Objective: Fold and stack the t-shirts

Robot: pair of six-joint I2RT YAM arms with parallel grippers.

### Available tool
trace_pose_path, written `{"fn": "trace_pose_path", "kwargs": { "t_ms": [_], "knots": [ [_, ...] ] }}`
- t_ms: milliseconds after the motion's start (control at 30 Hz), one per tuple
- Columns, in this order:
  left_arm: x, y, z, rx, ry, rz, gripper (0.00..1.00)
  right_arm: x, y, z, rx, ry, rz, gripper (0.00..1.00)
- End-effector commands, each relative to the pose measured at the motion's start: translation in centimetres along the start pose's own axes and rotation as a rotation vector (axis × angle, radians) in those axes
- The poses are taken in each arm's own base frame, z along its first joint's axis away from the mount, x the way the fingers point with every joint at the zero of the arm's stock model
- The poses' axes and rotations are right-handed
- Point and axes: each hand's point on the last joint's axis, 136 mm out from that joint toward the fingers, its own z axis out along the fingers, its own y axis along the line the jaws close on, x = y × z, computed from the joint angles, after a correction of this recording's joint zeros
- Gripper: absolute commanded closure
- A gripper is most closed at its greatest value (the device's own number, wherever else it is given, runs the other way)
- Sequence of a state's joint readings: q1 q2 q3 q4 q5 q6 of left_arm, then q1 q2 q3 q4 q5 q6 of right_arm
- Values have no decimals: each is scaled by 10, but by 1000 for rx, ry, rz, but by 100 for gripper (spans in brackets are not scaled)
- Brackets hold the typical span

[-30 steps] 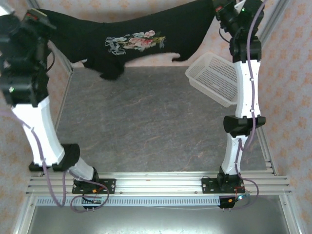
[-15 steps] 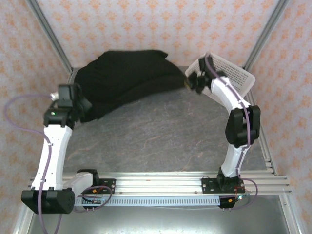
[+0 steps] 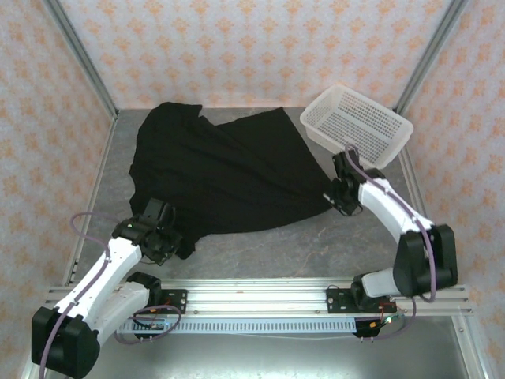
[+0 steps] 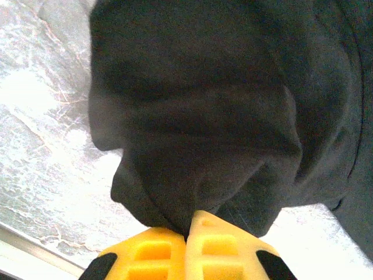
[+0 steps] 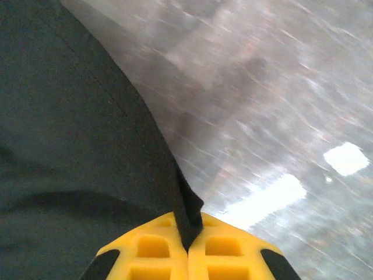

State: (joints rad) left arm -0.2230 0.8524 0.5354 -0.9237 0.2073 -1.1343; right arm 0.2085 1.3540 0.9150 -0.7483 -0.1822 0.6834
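The robot's left gripper is pinching a crumpled bunch that sticks out past the black t-shirt's near edge, so it should bring the bunch back toward the t-shirt's far side before it takes the t-shirt's near left corner.
The black t-shirt lies spread over the far and middle part of the grey table, plain black side up, its print hidden. My left gripper is low at the shirt's near left corner, shut on a bunch of the black cloth. My right gripper is at the shirt's near right corner, shut on the cloth's edge. In both wrist views the yellow fingers pinch black fabric between them.
A white perforated basket stands at the back right, just beyond the right arm. Bare grey table stretches between the shirt's near edge and the aluminium rail at the front. Metal frame posts and patterned walls close in the sides.
Both grippers have pulled the t-shirt toward the near edge and down. It went from hanging stretched high to lying spread flat on the table.
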Motion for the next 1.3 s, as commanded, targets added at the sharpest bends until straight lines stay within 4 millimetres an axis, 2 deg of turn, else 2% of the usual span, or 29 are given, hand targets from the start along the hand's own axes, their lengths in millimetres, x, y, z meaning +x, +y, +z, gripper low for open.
{"fn": "trace_pose_path", "kwargs": {
  "t_ms": [0,133,200,267,367,500,600,767,833,967,1100,1267],
  "knots": [
    [1,4,-2,-14,-1,-55,100,28,-46,3,123,47,50,100],
    [-5,8,-11,-53,-37,-71,100,57,-63,-3,156,69,91,100],
    [-10,11,-15,-75,-64,-80,100,64,-65,-6,131,59,105,100],
    [-13,17,-20,-101,-86,-96,100,70,-68,0,138,75,102,100],
    [-16,30,-33,-137,-125,-130,100,69,-66,5,152,88,68,100],
    [-12,58,-58,-159,-170,-233,100,63,-57,9,151,90,22,100],
    [-8,78,-72,-153,-195,-323,100,61,-60,7,183,90,3,100],
    [7,78,-71,-143,-117,-336,100,74,-65,-3,183,135,-8,100],
    [8,81,-79,-186,-112,-314,100,85,-68,-7,198,178,-35,100],
    [7,69,-87,-193,-102,-262,100,101,-76,-14,228,229,-87,100],
    [-7,49,-90,-178,-178,-173,100,89,-75,-23,249,171,-108,100],
    [-43,-11,-104,-44,-346,-56,100,80,-50,-15,190,157,-74,100]
  ]
}}
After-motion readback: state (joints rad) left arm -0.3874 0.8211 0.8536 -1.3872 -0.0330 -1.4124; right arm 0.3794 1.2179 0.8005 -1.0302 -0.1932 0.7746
